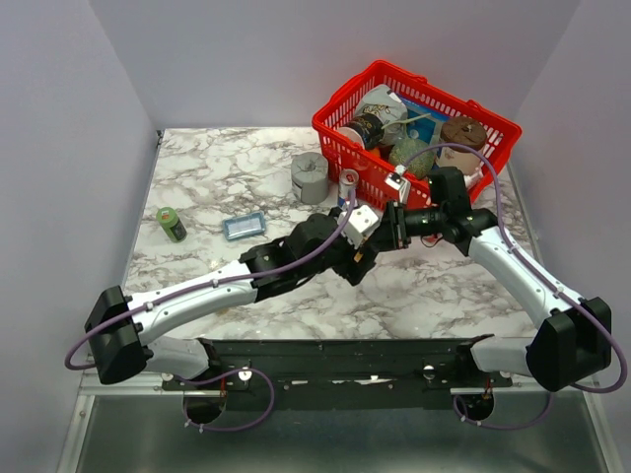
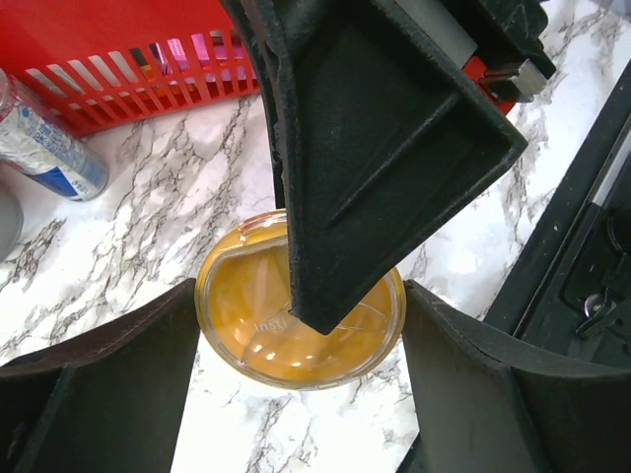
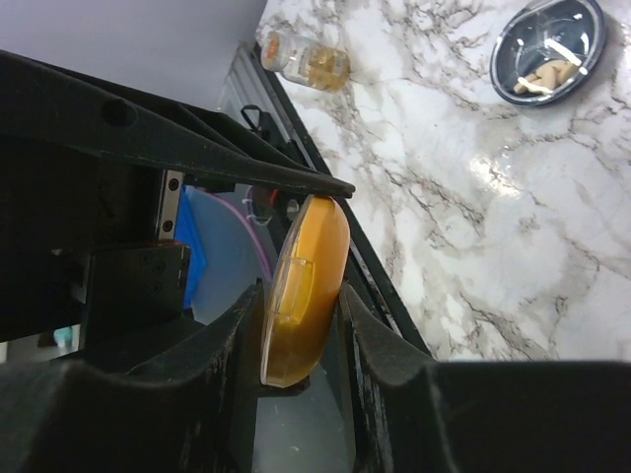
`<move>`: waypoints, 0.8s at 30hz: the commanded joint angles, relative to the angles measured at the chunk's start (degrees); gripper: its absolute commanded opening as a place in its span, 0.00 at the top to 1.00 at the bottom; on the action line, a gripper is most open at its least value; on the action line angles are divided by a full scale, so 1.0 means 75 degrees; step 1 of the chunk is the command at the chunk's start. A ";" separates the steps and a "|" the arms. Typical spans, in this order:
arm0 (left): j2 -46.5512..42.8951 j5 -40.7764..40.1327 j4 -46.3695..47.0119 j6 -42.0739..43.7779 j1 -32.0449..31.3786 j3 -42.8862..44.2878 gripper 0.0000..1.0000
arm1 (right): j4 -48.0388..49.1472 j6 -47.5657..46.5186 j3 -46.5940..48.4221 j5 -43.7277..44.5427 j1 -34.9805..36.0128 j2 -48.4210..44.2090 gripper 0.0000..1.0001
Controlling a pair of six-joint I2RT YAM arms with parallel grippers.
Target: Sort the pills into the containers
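Note:
Next, I pull my left gripper back, come in lower and grab the dish by its free sides (image 2: 217, 305), because my right gripper's finger covers the orange dish's middle (image 2: 277, 307).
The translucent orange dish (image 3: 306, 286) stands on edge, pinched between the fingers of my right gripper (image 3: 302, 292), which is shut on it above the table. In the left wrist view the orange dish (image 2: 266, 325) shows face-on, partly covered by a right finger (image 2: 375, 148). My left gripper (image 2: 301, 301) is open, its jaws wide on either side of the dish and touching its edges. The silvery dish (image 3: 582, 44) with a dark inside sits on the marble and holds a few tan pills (image 3: 545, 77). In the top view both grippers, left (image 1: 357, 251) and right (image 1: 382, 236), meet at the table's middle.
A red plastic basket (image 1: 414, 128) full of items stands at the back right, with a grey squat cylinder (image 1: 310, 177) and a can (image 1: 347, 185) beside it. A blue tray (image 1: 244, 226) and a green can (image 1: 172, 224) are at left. A clear pill bottle (image 3: 306, 61) lies near the table edge.

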 commanded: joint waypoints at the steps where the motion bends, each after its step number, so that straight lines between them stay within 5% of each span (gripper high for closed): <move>1: -0.0478 -0.0156 0.0482 -0.0247 -0.0039 -0.0132 0.06 | 0.0517 0.0341 -0.0192 -0.0902 0.0066 -0.0014 0.73; 17: -0.3395 0.0243 0.1010 -0.0505 0.0278 -0.2182 0.01 | 0.1711 0.1150 -0.0555 -0.1770 0.0054 -0.0353 0.74; 24: -0.5305 0.0757 0.1804 0.0618 0.0290 -0.3880 0.01 | 0.2181 0.1268 -0.0801 -0.1981 0.0054 -0.0447 0.74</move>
